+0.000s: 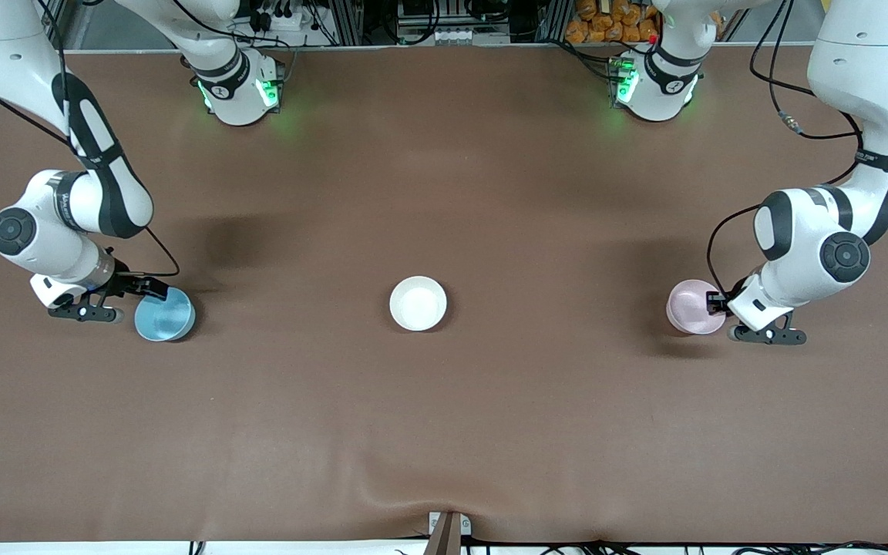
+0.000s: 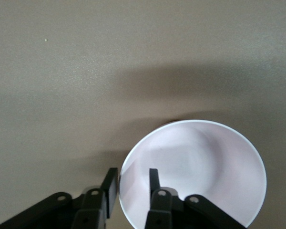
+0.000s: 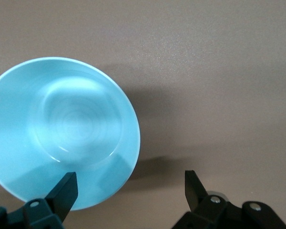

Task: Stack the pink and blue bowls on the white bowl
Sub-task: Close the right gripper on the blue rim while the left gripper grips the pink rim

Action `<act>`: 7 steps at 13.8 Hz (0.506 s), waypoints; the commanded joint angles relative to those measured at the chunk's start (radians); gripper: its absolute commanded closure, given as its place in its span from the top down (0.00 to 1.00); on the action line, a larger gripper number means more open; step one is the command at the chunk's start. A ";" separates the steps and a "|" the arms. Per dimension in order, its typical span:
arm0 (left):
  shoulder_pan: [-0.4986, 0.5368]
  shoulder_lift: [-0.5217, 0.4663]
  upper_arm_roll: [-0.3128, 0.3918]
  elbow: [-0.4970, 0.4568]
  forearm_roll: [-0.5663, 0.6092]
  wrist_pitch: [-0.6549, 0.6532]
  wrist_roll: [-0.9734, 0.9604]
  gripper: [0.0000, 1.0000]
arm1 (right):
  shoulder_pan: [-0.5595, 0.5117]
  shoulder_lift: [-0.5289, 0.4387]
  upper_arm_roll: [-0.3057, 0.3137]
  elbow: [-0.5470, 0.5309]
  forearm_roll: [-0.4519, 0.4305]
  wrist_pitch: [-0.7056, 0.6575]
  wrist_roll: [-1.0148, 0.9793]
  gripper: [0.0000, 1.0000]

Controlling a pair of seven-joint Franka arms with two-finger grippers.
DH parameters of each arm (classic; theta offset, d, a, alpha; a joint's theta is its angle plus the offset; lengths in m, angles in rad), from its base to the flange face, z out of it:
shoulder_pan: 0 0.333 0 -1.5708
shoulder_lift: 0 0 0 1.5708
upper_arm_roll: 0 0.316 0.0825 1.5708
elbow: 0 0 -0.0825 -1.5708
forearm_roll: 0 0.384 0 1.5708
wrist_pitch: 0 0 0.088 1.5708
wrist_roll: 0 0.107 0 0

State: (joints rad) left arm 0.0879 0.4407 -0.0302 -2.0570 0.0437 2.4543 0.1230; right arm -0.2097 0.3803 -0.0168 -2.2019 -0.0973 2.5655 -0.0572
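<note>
The blue bowl (image 1: 165, 315) goes from a wide rim down to a smaller base (image 3: 77, 123), so I expect it to fit inside the pink bowl when I lower it.
The white bowl (image 1: 418, 303) sits upright mid-table. The pink bowl (image 1: 692, 307) is toward the left arm's end; it also shows in the left wrist view (image 2: 200, 167). My left gripper (image 1: 716, 303) (image 2: 133, 183) straddles its rim, one finger inside and one outside, closing on the wall. The blue bowl (image 1: 165, 316) is toward the right arm's end, and shows in the right wrist view (image 3: 62, 129). My right gripper (image 1: 156, 289) (image 3: 129, 188) is wide open at its rim, one finger over the bowl's edge, the other over bare table.
The brown table cover (image 1: 444, 432) is bare around the three bowls. The arm bases (image 1: 240, 89) stand along the table edge farthest from the front camera. A small clamp (image 1: 448, 532) sits at the nearest edge.
</note>
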 commanded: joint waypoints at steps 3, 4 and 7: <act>0.012 -0.028 -0.005 -0.028 0.008 0.009 0.001 0.00 | -0.037 0.042 0.017 0.011 -0.009 0.074 -0.038 0.70; 0.012 -0.030 -0.007 -0.026 0.008 0.009 0.000 0.00 | -0.036 0.042 0.017 0.011 -0.009 0.073 -0.035 0.35; 0.007 -0.046 -0.040 0.009 -0.049 -0.014 -0.016 0.00 | -0.036 0.042 0.018 0.010 -0.007 0.070 -0.030 0.00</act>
State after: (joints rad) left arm 0.0903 0.4214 -0.0388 -2.0555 0.0340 2.4528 0.1205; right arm -0.2192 0.4082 -0.0161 -2.1916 -0.0973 2.5843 -0.0568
